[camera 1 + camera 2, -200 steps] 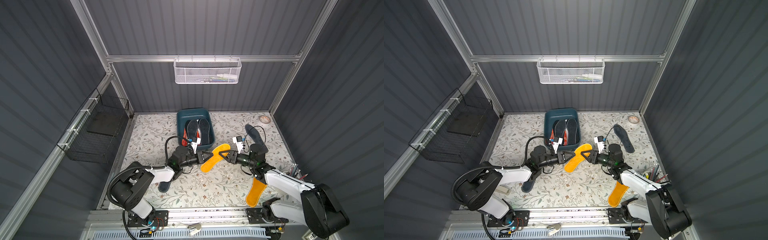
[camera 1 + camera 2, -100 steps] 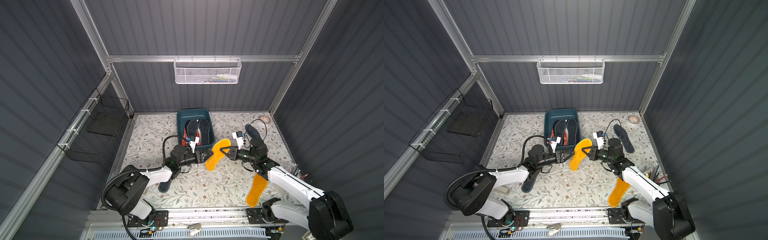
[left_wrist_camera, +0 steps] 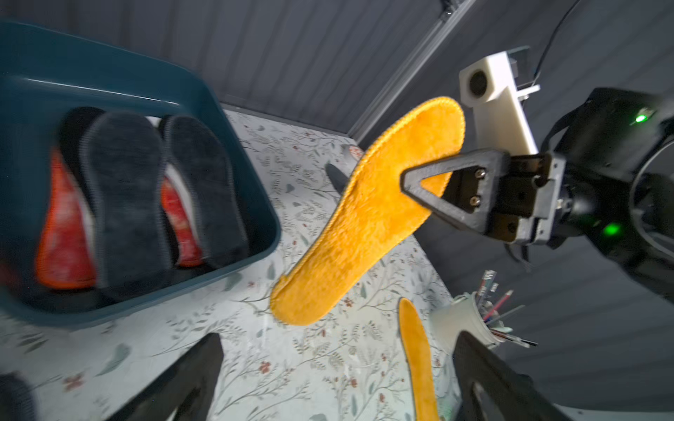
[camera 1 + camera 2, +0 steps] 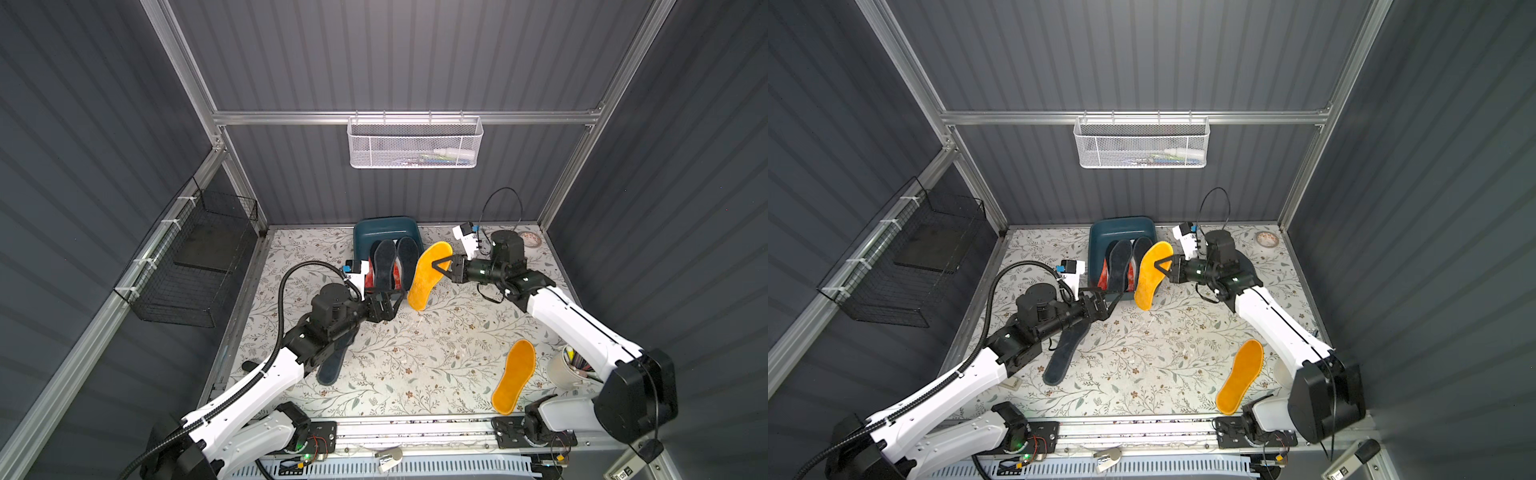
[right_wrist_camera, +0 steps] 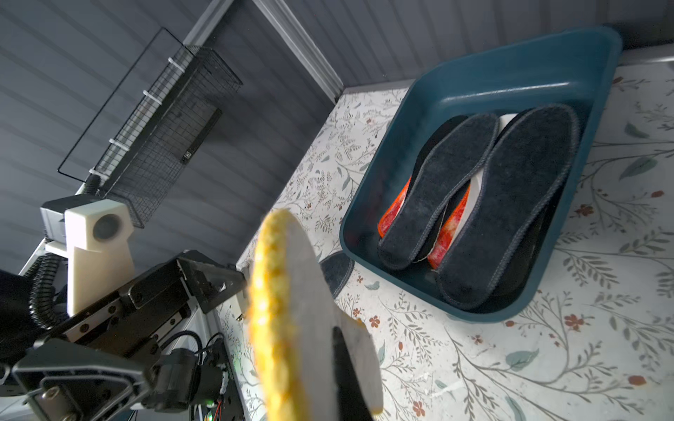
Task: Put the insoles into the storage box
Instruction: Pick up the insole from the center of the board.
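Observation:
The orange-yellow insole (image 4: pixel 429 276) is hanging from my right gripper at a slant to the storage box. My left gripper should grab its lower part (image 4: pixel 417 299) and make the insole straight before lowering.
My right gripper (image 4: pixel 437 266) (image 4: pixel 1162 266) is shut on the edge of an orange-yellow insole (image 4: pixel 428 276) (image 4: pixel 1151 278) (image 3: pixel 364 226) (image 5: pixel 277 328), which hangs in the air just right of the teal storage box (image 4: pixel 386 226) (image 4: pixel 1121 226) (image 5: pixel 510 73). Inside the box lie two dark grey-blue insoles (image 4: pixel 384 262) over red-orange ones. My left gripper (image 4: pixel 388 299) (image 3: pixel 335 350) is open and empty, close to the box's near end. A second orange insole (image 4: pixel 513 376) lies at the front right. A dark insole (image 4: pixel 1065 353) lies partly under my left arm.
A white mesh basket (image 4: pixel 413 143) hangs on the back wall and a black wire basket (image 4: pixel 195 266) on the left wall. A white cup of pens (image 4: pixel 569 365) stands by the right arm. A tape roll (image 4: pixel 530 239) sits at the back right.
The left gripper opened, let go of the orange insole and drew back. The right gripper shut on that insole and carried it up and back toward the box.

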Controlling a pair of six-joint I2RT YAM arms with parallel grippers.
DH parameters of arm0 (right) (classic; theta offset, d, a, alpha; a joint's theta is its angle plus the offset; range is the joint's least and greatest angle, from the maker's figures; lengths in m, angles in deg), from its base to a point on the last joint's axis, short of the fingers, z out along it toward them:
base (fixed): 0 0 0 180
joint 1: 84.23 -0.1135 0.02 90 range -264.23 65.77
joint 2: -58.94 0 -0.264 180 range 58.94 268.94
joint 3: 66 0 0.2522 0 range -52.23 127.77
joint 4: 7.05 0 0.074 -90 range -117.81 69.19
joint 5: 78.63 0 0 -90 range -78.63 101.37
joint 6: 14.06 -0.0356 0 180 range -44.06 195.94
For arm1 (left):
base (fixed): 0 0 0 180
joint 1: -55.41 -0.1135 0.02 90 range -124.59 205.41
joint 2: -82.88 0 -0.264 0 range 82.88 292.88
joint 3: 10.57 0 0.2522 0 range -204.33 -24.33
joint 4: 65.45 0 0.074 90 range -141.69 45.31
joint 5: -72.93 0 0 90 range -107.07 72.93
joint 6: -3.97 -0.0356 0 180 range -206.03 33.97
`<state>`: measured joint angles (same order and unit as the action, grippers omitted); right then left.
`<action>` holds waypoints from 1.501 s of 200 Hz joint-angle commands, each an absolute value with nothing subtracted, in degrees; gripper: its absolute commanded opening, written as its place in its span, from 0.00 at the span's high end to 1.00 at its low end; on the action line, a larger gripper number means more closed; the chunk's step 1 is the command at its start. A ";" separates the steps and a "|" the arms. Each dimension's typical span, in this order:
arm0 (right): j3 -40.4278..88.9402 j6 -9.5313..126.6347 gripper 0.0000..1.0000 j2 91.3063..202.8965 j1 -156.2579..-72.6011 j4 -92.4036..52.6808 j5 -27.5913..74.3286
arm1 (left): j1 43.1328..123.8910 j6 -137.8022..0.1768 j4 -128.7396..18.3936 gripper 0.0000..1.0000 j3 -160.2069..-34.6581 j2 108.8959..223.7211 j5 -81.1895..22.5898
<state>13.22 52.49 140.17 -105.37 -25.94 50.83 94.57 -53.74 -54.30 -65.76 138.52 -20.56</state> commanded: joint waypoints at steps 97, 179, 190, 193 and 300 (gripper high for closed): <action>25.95 63.07 1.00 146.66 -106.11 -38.13 70.94 | 94.00 -71.75 -46.67 0.01 -69.97 140.99 -29.31; 24.96 63.30 1.00 145.78 -108.98 -36.88 77.71 | 88.81 -68.28 -54.45 0.05 -71.53 147.43 -43.87; 24.28 62.67 1.00 145.45 -109.09 -35.89 78.32 | 87.95 -67.53 -56.37 0.11 -71.22 147.47 -45.67; 24.03 62.38 1.00 145.30 -109.03 -35.47 78.41 | 87.69 -67.36 -56.82 0.14 -71.18 147.50 -46.19; 21.09 53.38 1.00 145.97 -109.86 -24.51 80.24 | 86.82 -62.18 -65.04 0.36 -72.55 153.97 -60.02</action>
<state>21.52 55.25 145.68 -109.24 -28.15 78.00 87.18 -62.98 -62.89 -70.46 153.31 -55.86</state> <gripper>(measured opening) 0.052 0.606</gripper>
